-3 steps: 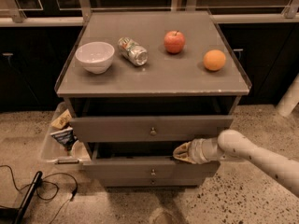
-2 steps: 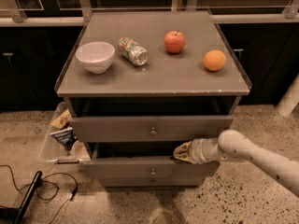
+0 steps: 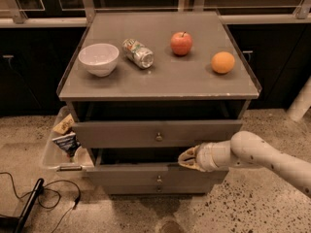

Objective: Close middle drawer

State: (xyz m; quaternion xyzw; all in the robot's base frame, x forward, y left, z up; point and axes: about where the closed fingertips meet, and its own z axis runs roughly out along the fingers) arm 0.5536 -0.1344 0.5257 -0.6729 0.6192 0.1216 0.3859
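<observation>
The middle drawer's upper edge [image 3: 172, 163] is at my fingers, which are too high, so I should back off and lower them to the drawer's front side [image 3: 194, 177] before pushing.
The grey cabinet [image 3: 160, 89] has three drawer fronts, each with a small round knob. The middle drawer [image 3: 131, 174] is pulled out a little below the top drawer front [image 3: 116, 132], with a dark gap above its front. My gripper [image 3: 184, 158] reaches in from the right on a white arm [image 3: 262, 157]. It sits at the upper edge of the middle drawer's front, right of centre, with its tan fingers together and pointing left. It holds nothing. The bottom front is mostly hidden under the middle one.
On the cabinet top lie a white bowl [image 3: 98, 58], a tipped can [image 3: 138, 53], a red apple [image 3: 181, 43] and an orange [image 3: 223, 62]. A white bin [image 3: 51, 152] with snack bags stands at the left. Cables [image 3: 43, 195] lie on the floor.
</observation>
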